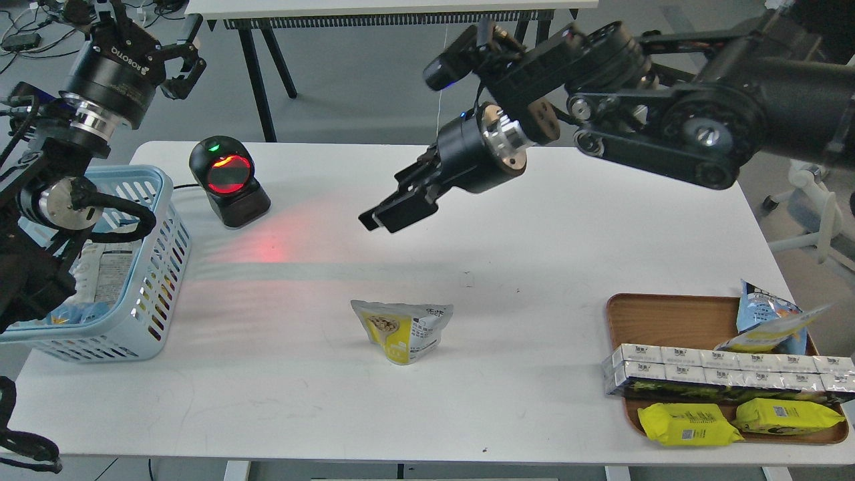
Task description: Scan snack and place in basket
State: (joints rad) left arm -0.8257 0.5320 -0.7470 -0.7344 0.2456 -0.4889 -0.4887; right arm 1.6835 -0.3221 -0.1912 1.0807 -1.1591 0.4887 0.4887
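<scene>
The pouch [403, 332] is standing up with its top edge straight [402, 306], so it will stay upright against the basket's side as I lower it in.
The snack [403, 331], a yellow-and-white pouch picturing brown nuts, stands free on the white table [534, 267] near the middle front. My right gripper [393, 215] hangs well above and behind it, empty and pointing left and down, with its fingers closed together. The light blue basket [157, 200] sits at the table's left edge with some packets inside. My left gripper [182, 61] is open and empty, held high above the basket's far end.
A black barcode scanner [227, 180] with a red lit window stands at the back left and casts red light on the table. A brown wooden tray [668, 314] at the front right holds a blue-and-yellow pouch [768, 317], white boxes [721, 374] and yellow packets [688, 424].
</scene>
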